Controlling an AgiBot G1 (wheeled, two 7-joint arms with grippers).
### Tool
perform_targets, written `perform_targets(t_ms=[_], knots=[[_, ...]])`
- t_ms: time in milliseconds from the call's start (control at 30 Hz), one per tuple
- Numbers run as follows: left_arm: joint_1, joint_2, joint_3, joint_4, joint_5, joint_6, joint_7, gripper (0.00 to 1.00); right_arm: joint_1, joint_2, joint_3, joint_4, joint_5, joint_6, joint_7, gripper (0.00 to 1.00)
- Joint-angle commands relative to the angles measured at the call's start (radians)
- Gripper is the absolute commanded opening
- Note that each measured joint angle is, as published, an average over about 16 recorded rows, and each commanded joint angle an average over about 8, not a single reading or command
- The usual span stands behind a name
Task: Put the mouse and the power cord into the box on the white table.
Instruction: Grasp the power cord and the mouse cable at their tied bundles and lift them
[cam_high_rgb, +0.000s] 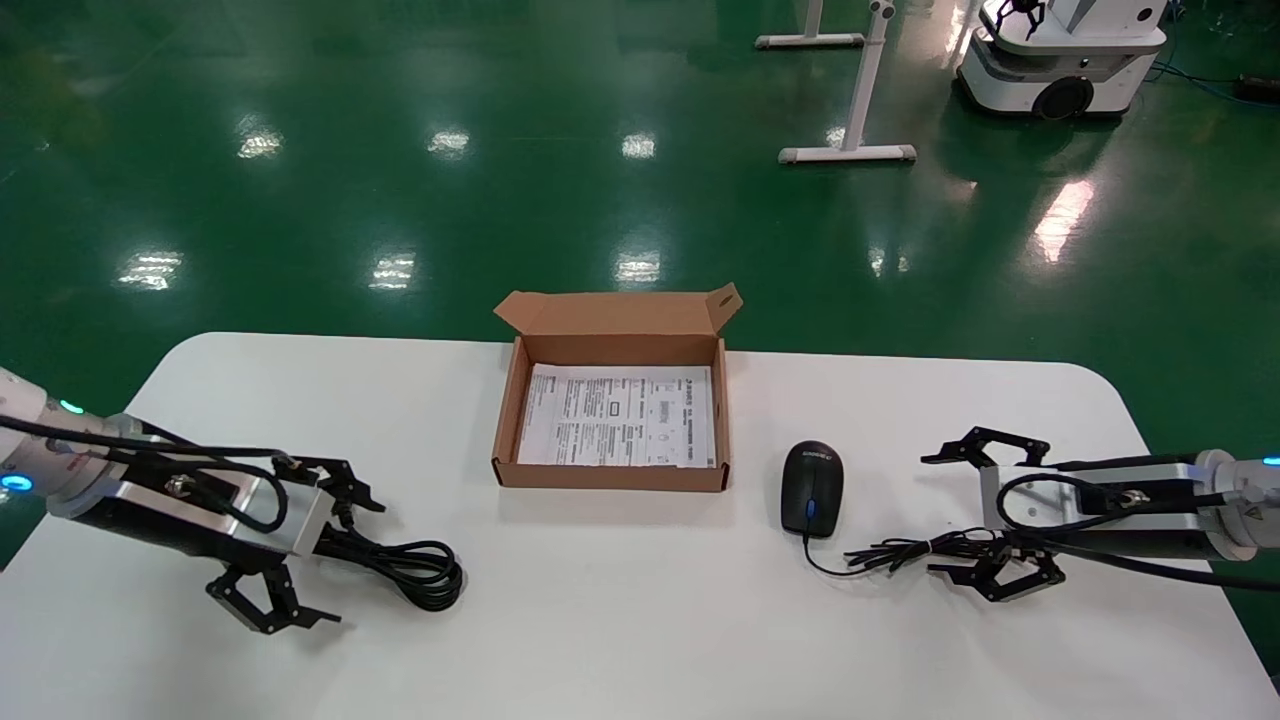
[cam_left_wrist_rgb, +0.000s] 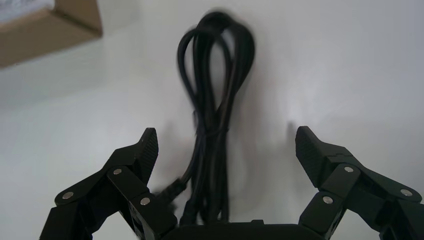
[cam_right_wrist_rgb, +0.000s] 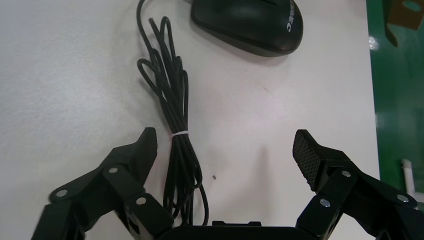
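Observation:
A tie holds the power cord's coiled parts tightly together at their middle. The power cord will stay bundled and its loops will keep their shape when I lift it.
The brown cardboard box lies open at the middle back of the white table, a printed sheet on its bottom. The black mouse rests to its right, its thin bundled cable trailing toward my right gripper. That gripper is open and straddles the cable bundle, with the mouse beyond it. The coiled power cord lies at the left. My left gripper is open around it, the cord running between its fingers.
Beyond the table's far edge is a shiny green floor. White stand legs and another white robot base stand far back right. A corner of the box shows in the left wrist view.

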Motion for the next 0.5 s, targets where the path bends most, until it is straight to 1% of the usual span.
perform_targets(t_ms=[33,167,200,233,300,500], knots=[[-0.011,0.013,0.003,0.042,0.007,-0.014,0.024,0.82,0.005,-0.012,-0.003,-0.027,-0.004,0.008,-0.008,0.62],[-0.019,0.029,0.008,0.087,0.015,-0.027,0.051,0.33,0.013,-0.023,-0.005,-0.062,-0.008,0.002,-0.002,0.12],[-0.02,0.031,0.009,0.092,0.017,-0.028,0.054,0.21,0.014,-0.024,-0.005,-0.066,-0.009,0.001,-0.001,0.02],[-0.02,0.033,0.01,0.096,0.018,-0.029,0.056,0.11,0.016,-0.025,-0.005,-0.069,-0.009,0.0,0.0,0.0],[-0.022,0.035,0.011,0.101,0.019,-0.031,0.058,0.01,0.017,-0.026,-0.005,-0.073,-0.009,-0.001,0.001,0.0],[-0.02,0.03,0.009,0.089,0.017,-0.03,0.052,0.0,0.015,-0.024,-0.004,-0.064,-0.006,-0.002,0.0,0.0]])
